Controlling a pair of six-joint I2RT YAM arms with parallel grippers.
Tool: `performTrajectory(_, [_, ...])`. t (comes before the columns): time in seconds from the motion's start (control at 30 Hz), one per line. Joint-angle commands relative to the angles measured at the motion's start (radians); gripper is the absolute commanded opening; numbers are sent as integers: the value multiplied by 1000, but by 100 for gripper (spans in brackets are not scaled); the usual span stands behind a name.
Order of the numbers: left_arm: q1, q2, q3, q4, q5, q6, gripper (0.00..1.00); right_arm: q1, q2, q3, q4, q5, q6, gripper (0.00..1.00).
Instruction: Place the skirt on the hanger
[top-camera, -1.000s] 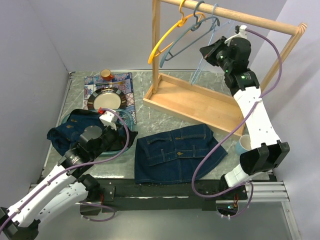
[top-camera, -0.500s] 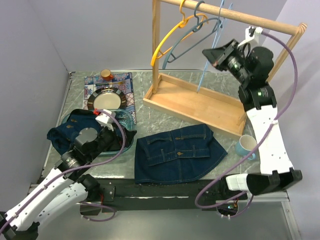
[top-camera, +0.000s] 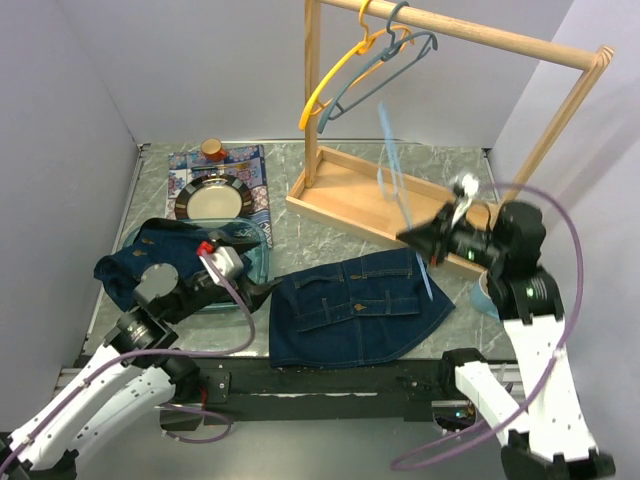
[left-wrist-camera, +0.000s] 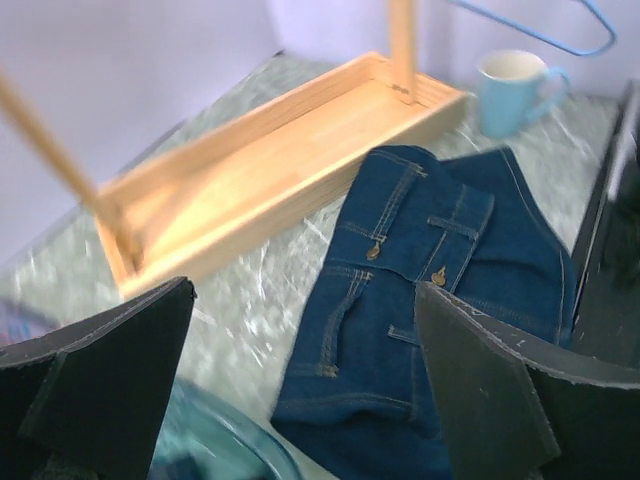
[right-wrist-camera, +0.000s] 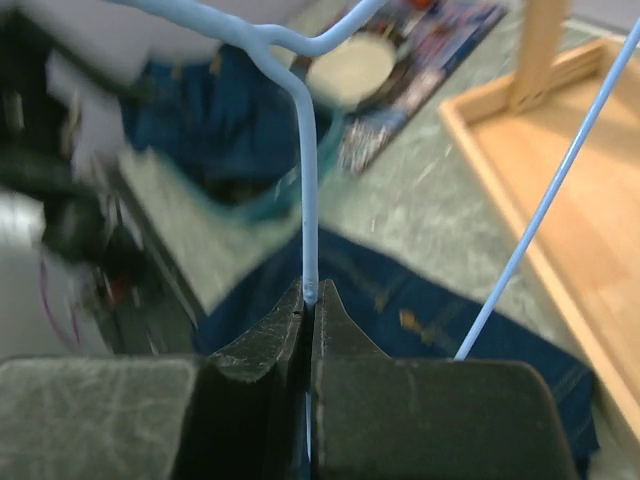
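The light blue hanger (top-camera: 393, 150) is steep in the robot's right gripper, so the left gripper should take hold of the hanger's free side and help level it above the skirt (top-camera: 350, 305).
The denim skirt (top-camera: 355, 310) lies flat on the table's near middle, and shows in the left wrist view (left-wrist-camera: 440, 300) and in the right wrist view (right-wrist-camera: 400, 300). My right gripper (top-camera: 425, 240) hangs above the skirt's far right corner, shut on the wire of a light blue hanger (top-camera: 390, 170) that is off the rail and tilted in the air. Close up, the jaws (right-wrist-camera: 310, 295) pinch the hanger (right-wrist-camera: 309, 200). My left gripper (top-camera: 265, 290) stands open just left of the skirt with nothing between its fingers (left-wrist-camera: 305, 290).
A wooden rack (top-camera: 460, 30) with a tray base (top-camera: 390, 205) stands at the back, carrying a yellow hanger (top-camera: 330, 80) and a grey-blue hanger (top-camera: 385, 70). A blue mug (left-wrist-camera: 510, 90) sits right of the skirt. At left are a teal bowl (top-camera: 255, 265) with denim cloth (top-camera: 150, 255) and a plate (top-camera: 212, 200).
My right arm has taken the light blue hanger off the rail and brought it down and forward over the skirt. The left gripper has edged right toward the skirt.
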Motion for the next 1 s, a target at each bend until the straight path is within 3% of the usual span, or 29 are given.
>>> performTrajectory(0.0, [0, 92, 120, 13, 223, 276, 97, -8, -95, -41, -228, -157, -379, 0])
performTrajectory(0.13, [0, 127, 230, -23, 289, 347, 97, -1, -63, -7, -410, -184, -629, 0])
performTrajectory(0.3, [-1, 152, 293, -52, 349, 410, 97, 111, 159, 68, -716, -152, -877, 0])
performTrajectory(0.47, [-9, 204, 332, -135, 392, 442, 98, 243, 210, 70, -684, -80, -901, 0])
performTrajectory(0.63, [-40, 270, 310, -204, 422, 462, 99, 286, 271, 103, -714, -94, -961, 0])
performTrajectory(0.8, [-116, 344, 270, -173, 338, 482, 100, 347, 317, 126, -760, -85, -1001, 0])
performTrajectory(0.97, [-139, 435, 284, -155, 281, 502, 92, 373, 337, 145, -797, -92, -1040, 0])
